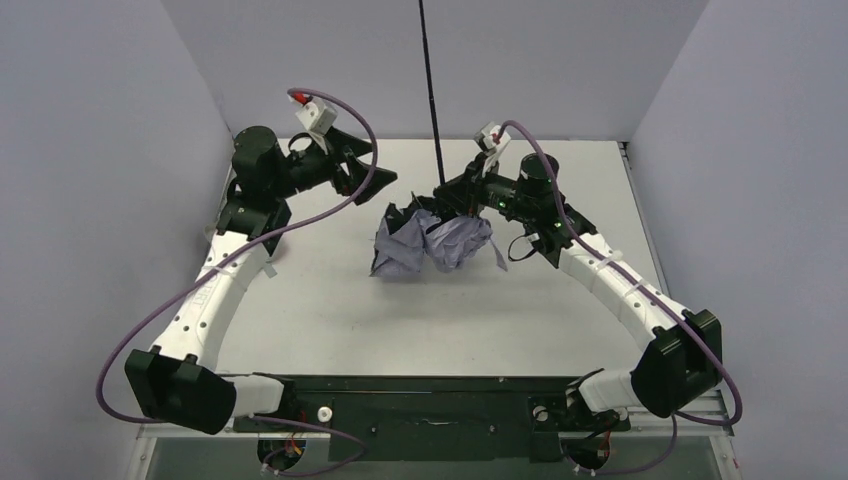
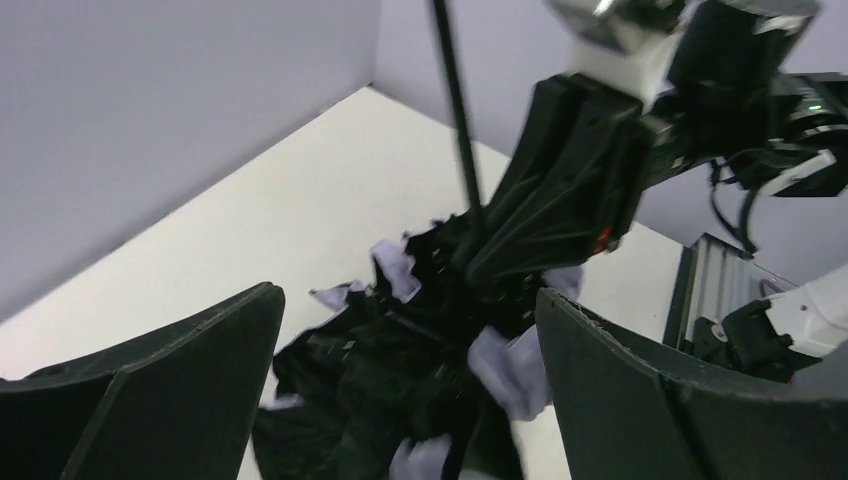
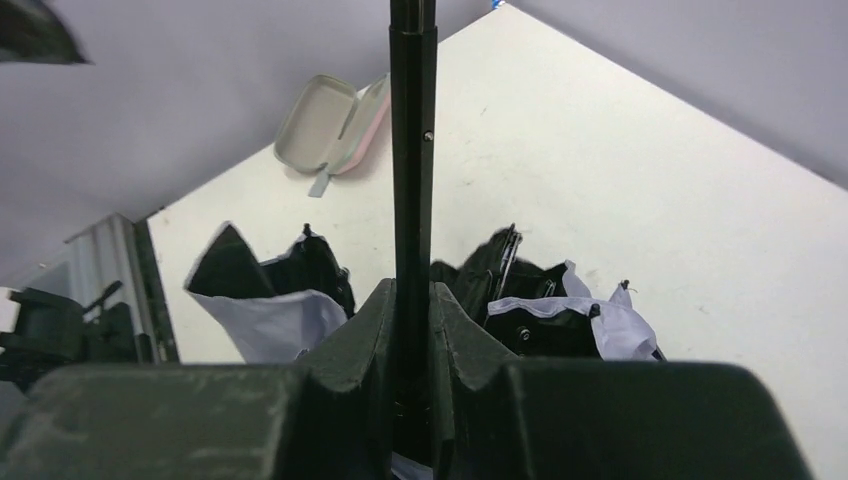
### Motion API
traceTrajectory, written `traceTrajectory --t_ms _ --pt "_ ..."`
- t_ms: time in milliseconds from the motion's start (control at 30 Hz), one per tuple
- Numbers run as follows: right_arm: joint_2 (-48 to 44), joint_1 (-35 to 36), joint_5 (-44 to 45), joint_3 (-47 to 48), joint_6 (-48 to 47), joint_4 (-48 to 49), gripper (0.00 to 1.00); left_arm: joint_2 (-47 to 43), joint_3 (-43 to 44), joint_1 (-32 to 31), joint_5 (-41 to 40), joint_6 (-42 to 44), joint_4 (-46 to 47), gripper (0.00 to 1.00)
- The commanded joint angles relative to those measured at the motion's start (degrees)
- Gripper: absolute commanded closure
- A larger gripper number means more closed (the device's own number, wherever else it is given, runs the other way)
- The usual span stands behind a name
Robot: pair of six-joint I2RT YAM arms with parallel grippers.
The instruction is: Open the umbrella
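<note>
The canopy sits bunched (image 1: 425, 242) around the umbrella's shaft, which my right gripper is holding tight. Next, my left gripper takes the shaft (image 1: 438, 152) so that my right gripper is free to spread the fabric.
The umbrella (image 1: 432, 243) stands mid-table with its crumpled lilac fabric and black inner side down and its thin black shaft (image 1: 431, 90) pointing up out of view. The handle is out of view. My right gripper (image 1: 447, 192) is shut on the shaft just above the fabric; its fingers (image 3: 370, 330) clamp the shaft (image 3: 412, 150). My left gripper (image 1: 385, 182) is open and empty, just left of the canopy. In its wrist view its fingers (image 2: 180, 390) frame the bunched canopy (image 2: 400, 370) and the right gripper (image 2: 560, 210).
A pale pink-beige capsule case (image 3: 333, 124) lies open on the table by the wall, seen in the right wrist view. Grey walls close in the white table (image 1: 320, 320) on three sides.
</note>
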Motion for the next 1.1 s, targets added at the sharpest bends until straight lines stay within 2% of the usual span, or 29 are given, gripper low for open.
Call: traceTrajectory --t_ms 0,100,267,433,500,567,600,633,667,700,733,767,800,833,867,933,1000,1067 --pt "-3.2 3.1 4.6 -0.5 -9.9 4.4 1.0 1.8 5.7 -5.7 0.7 0.3 2.4 0.04" --pt "-2.9 4.5 5.2 -0.9 -12.4 4.7 1.0 2.6 6.0 -9.1 -1.7 -1.3 4.1 0.04" --pt "-4.0 6.5 6.4 -2.6 -13.6 6.0 1.0 4.2 4.9 -11.3 -6.3 -7.8 9.6 0.05" --pt "-5.0 7.4 7.0 -4.2 -13.4 7.3 1.0 5.7 3.2 -11.9 -8.5 -15.5 15.0 0.16" --pt "-5.2 7.7 7.3 -4.7 -13.4 7.7 1.0 5.8 1.8 -12.0 -8.8 -18.3 18.4 0.24" --pt "-5.4 7.9 7.3 -5.3 -13.0 8.5 1.0 6.2 1.2 -12.4 -9.6 -19.8 19.5 0.38" --pt "-5.5 7.9 7.3 -5.5 -13.0 8.7 1.0 6.3 0.9 -12.4 -9.8 -20.1 19.8 0.51" --pt "-5.6 7.8 7.3 -5.7 -13.0 8.8 1.0 6.5 0.8 -12.4 -9.9 -20.2 20.5 0.57" --pt "-5.7 7.9 7.2 -5.9 -13.1 8.6 1.0 6.5 0.7 -12.4 -9.9 -20.0 20.7 0.74" --pt "-5.9 7.8 6.9 -5.9 -13.2 8.3 1.0 6.4 0.7 -12.4 -10.3 -19.2 20.7 0.82" --pt "-6.1 7.9 6.8 -6.0 -13.7 7.5 0.92 6.3 0.9 -12.4 -10.5 -18.1 20.7 0.96" --pt "-6.5 7.9 6.5 -6.0 -14.2 7.1 0.88 6.4 1.8 -12.4 -10.4 -17.2 20.1 0.99" --pt "-6.6 7.8 6.4 -5.9 -14.4 5.9 0.76 6.4 2.5 -12.4 -9.8 -15.2 19.6 1.0" --pt "-7.0 7.5 6.3 -5.8 -14.7 5.2 0.68 6.6 3.9 -12.6 -9.2 -14.1 18.4 1.0" --pt "-7.1 7.3 6.2 -5.7 -14.7 3.5 0.53 6.6 4.6 -12.7 -8.4 -11.2 17.6 1.0" --pt "-7.7 6.4 6.4 -5.3 -14.8 1.0 0.39 6.3 6.9 -13.6 -8.2 -4.5 14.4 1.0" --pt "-8.3 4.9 6.0 -5.1 -14.8 -2.2 0.35 5.6 9.0 -15.4 -9.3 4.4 7.1 1.0" --pt "-8.5 2.8 4.7 -4.5 -15.6 -6.5 0.39 5.1 10.0 -17.4 -9.9 12.0 3.2 1.0"
